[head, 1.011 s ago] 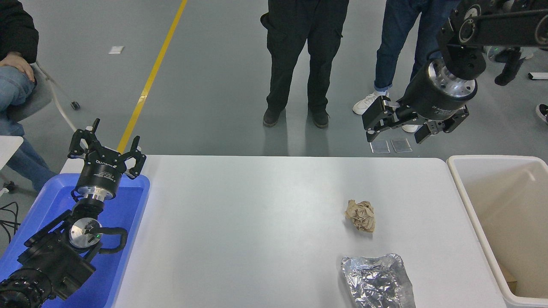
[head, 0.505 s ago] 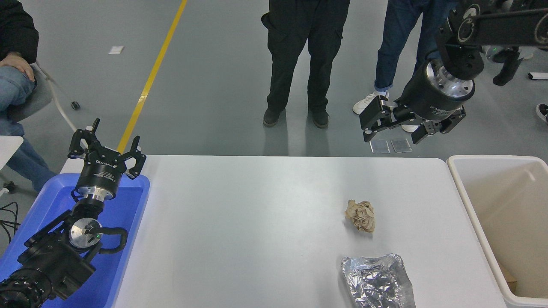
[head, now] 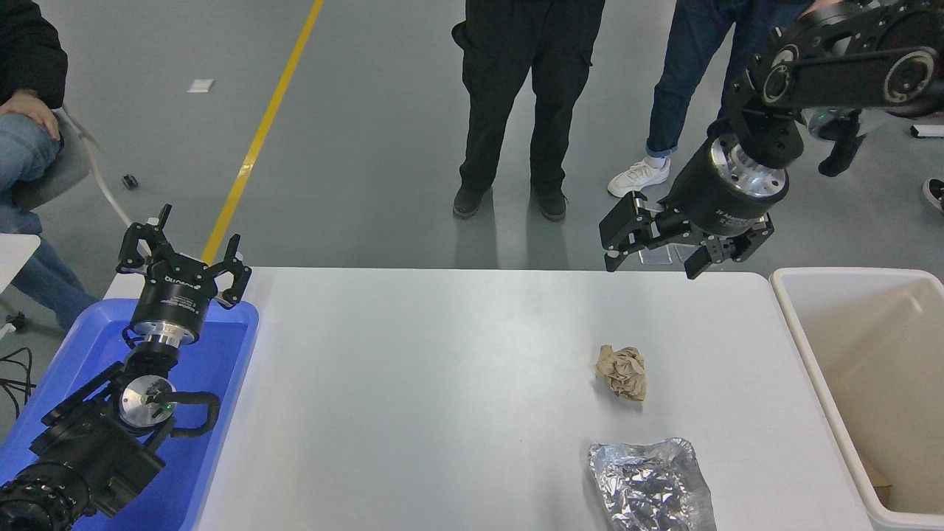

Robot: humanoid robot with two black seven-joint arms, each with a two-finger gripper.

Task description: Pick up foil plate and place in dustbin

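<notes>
The foil plate [head: 652,485] will stay spread like a broad sheet when I pick it up by one side, because it lies spread open with creases all over.
The foil plate [head: 650,484], crinkled, flat and silver, lies on the white table [head: 442,383] at its near right edge. The dustbin [head: 800,332], cream-white with a beige inside, stands to the right of the table. My right gripper [head: 653,264] is open and empty, high over the table's far right edge, well beyond the plate. My left gripper [head: 184,254] is open and parked at the lower left over the blue tray.
A crumpled tan paper ball [head: 622,371] lies just beyond the foil plate. A blue plastic tray [head: 221,346] sits at the table's left end. Two people [head: 527,103] stand at the far side; another sits at the upper left.
My right gripper has moved left and down, from above the floor beyond the table to over its far edge. The plate, paper ball and left arm have not moved.
</notes>
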